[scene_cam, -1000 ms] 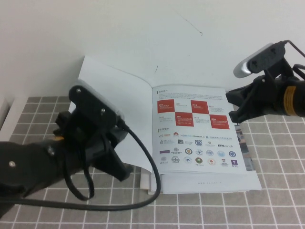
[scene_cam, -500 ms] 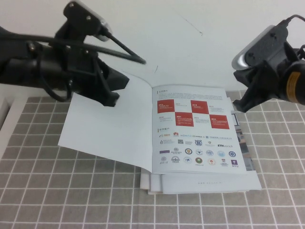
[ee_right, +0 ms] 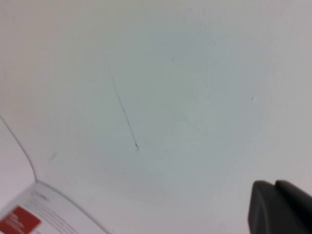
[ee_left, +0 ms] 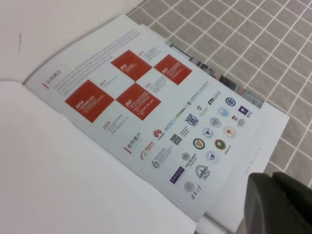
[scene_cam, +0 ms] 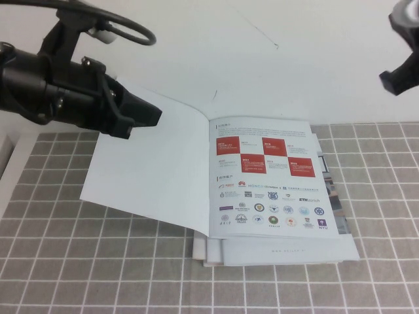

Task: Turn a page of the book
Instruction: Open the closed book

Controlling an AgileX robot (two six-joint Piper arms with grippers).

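The white page (scene_cam: 98,186) is sloping up off the mat, so next my left gripper pushes it down while my right gripper goes down to the page with red squares (scene_cam: 288,175).
The book (scene_cam: 272,183) lies open on the grey grid mat, showing its page with red squares and logo rows. The turned page (scene_cam: 150,176) slopes up off the mat to the left, plain white face up. My left gripper (scene_cam: 152,116) is shut and empty, raised above the white page's far edge. In the left wrist view its fingers (ee_left: 278,204) hang over the near edge of the booklets under the book. My right gripper (scene_cam: 394,78) is high at the far right, well clear of the book, shut and empty. Its fingers (ee_right: 280,207) face the white wall.
Other booklets (scene_cam: 281,252) lie stacked under the book, their edges showing at its front and right. The grey grid mat (scene_cam: 98,261) covers the table. A white wall (scene_cam: 262,59) stands right behind the book.
My left arm has lifted from in front of the white page to above its far edge; the page has not settled flat. My right arm has risen up and right, nearly out of view.
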